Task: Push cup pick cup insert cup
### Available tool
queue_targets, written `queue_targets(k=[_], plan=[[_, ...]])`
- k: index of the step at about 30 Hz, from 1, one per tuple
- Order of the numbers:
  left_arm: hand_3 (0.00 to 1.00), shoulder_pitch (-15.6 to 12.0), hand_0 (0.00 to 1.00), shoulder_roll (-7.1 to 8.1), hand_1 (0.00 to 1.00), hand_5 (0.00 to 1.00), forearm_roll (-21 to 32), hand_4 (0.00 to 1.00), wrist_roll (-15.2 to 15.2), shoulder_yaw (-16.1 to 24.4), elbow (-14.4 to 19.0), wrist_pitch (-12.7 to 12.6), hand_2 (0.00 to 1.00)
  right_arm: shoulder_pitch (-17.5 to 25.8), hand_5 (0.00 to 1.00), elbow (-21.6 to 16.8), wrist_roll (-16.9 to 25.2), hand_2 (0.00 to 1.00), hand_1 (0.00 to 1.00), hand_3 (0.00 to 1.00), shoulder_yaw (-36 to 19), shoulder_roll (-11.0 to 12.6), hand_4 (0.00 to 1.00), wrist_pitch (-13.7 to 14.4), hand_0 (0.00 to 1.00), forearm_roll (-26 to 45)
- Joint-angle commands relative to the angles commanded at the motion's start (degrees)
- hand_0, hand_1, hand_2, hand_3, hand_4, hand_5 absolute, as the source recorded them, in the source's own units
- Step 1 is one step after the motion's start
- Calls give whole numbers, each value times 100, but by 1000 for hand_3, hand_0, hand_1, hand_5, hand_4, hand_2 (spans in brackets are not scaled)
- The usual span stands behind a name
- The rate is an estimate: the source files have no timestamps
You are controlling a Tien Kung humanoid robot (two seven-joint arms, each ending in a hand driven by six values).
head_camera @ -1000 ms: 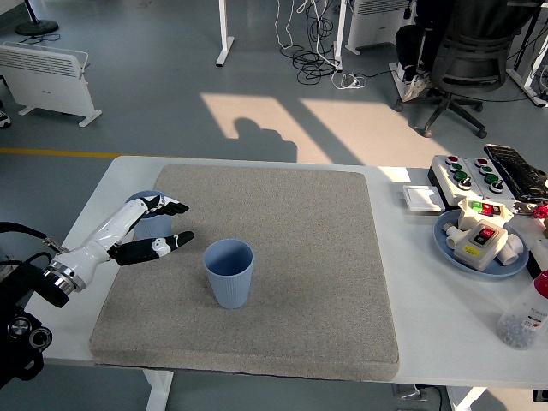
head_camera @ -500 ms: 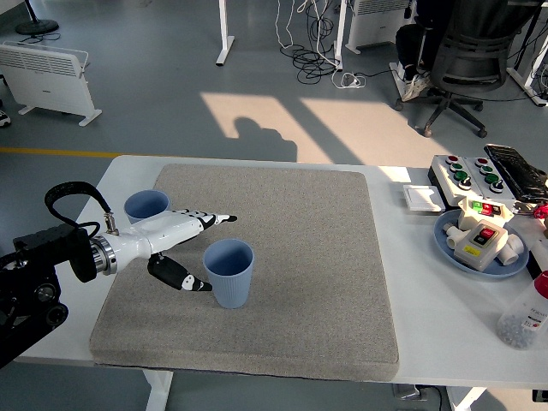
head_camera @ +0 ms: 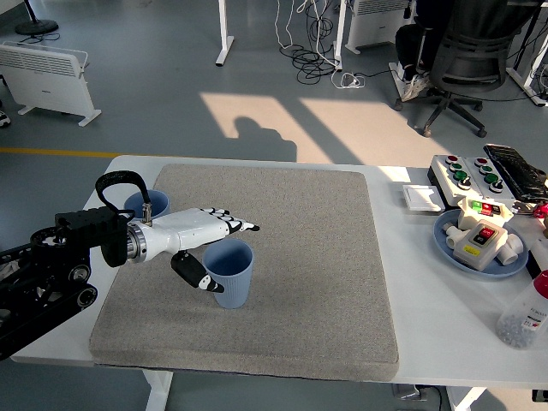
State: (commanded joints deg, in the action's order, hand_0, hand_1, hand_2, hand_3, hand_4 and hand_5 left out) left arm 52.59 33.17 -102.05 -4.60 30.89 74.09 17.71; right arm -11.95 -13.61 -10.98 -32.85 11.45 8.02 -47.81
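The blue ribbed cup [head_camera: 231, 276] gets narrower toward its base [head_camera: 232, 301]. It will therefore go down almost to its own rim inside the second blue cup when I put it in.
A blue ribbed cup [head_camera: 234, 278] stands upright near the middle-left of the grey mat [head_camera: 317, 257]. My left hand [head_camera: 233, 257] reaches in from the left and is open around it. Its fingers [head_camera: 224, 224] lie straight along the cup's far rim, and the thumb [head_camera: 199, 276] hangs at the cup's near left side. I cannot tell whether they touch the cup. A second blue cup [head_camera: 137, 205] stands at the mat's left edge, partly hidden behind my left wrist. My right arm is out of view.
At the table's right stand a box of coloured buttons [head_camera: 467, 171], a small white tray [head_camera: 422, 199], a blue plate [head_camera: 446, 246] with white parts, and a clear bottle [head_camera: 524, 318]. An office chair stands on the floor beyond.
My left hand has moved right from beside the far-left cup to the middle cup. Its fingers now reach over that cup's far rim and the thumb has come in at its near side.
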Motion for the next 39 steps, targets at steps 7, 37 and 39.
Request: queue_targets(k=[7, 37, 39], plan=[[759, 124, 705, -102, 774, 28, -8, 748, 7, -191, -88, 115, 887, 2, 365, 2, 10, 636, 664, 572, 19, 8, 128, 12, 729, 34], [456, 98, 455, 393, 546, 2, 367, 497, 109, 71, 168, 326, 619, 27, 365, 4, 6, 637, 664, 572, 8, 15, 128, 20, 729, 40], [456, 116, 455, 462, 546, 2, 439, 497, 109, 79, 189, 347, 619, 34, 365, 4, 6, 637, 664, 572, 10, 17, 128, 21, 729, 46]])
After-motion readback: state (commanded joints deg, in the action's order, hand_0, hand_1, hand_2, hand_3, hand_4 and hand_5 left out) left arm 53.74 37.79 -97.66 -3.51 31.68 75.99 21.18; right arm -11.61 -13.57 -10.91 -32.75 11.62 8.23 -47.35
